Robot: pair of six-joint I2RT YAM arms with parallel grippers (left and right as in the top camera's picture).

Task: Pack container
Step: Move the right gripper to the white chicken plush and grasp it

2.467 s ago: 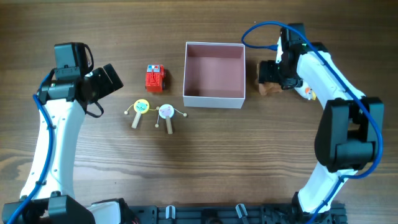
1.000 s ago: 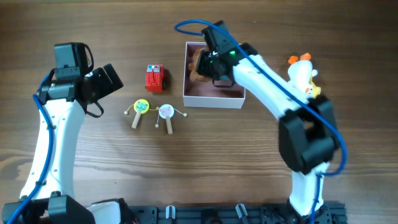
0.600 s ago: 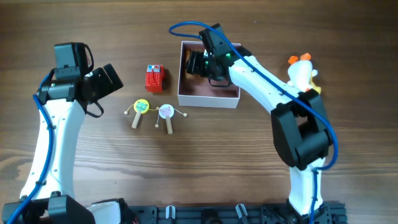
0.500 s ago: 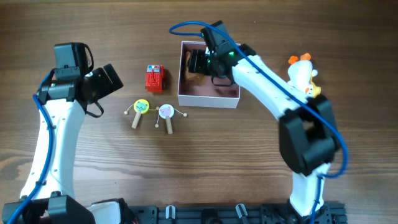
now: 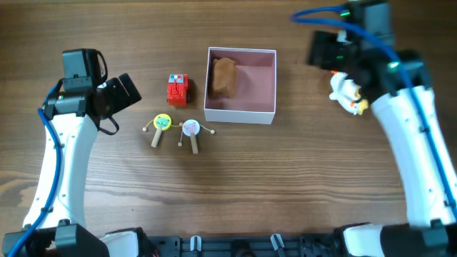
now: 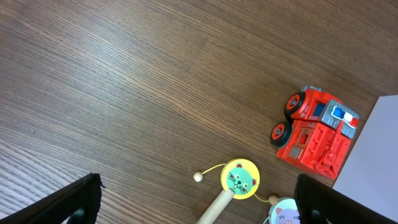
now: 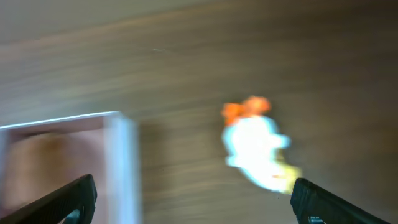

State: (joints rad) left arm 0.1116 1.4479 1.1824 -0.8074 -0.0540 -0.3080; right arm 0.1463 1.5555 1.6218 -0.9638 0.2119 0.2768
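The white toy (image 5: pixel 345 91) lies clear of the box with its narrow width toward the robot's open fingers, so the right gripper should go down next until they are on either side of the toy (image 7: pixel 254 149).
The container (image 5: pixel 240 113) is a square white box with a dusty pink inside, at the table's middle back; it also shows blurred in the right wrist view (image 7: pixel 121 158). A brown toy (image 5: pixel 223 76) lies in its left part. A white, orange and yellow toy (image 5: pixel 344 91) lies right of the box, blurred in the right wrist view (image 7: pixel 258 146). A red toy truck (image 5: pixel 178 88) and two animal-face rattles, yellow (image 5: pixel 163 122) and pale (image 5: pixel 191 128), lie left of the box. My right gripper (image 5: pixel 323 50) is open and empty, right of the box. My left gripper (image 5: pixel 125 91) is open and empty, left of the truck.
The left wrist view shows the red truck (image 6: pixel 317 134), the yellow rattle (image 6: pixel 239 179), the edge of the pale rattle (image 6: pixel 285 214) and the box's white wall (image 6: pixel 379 162). The wooden table (image 5: pixel 285 185) lies bare at the front.
My right gripper let go of the brown toy inside the container and swung away to the right. The box had shifted slightly left. The left arm has not moved.
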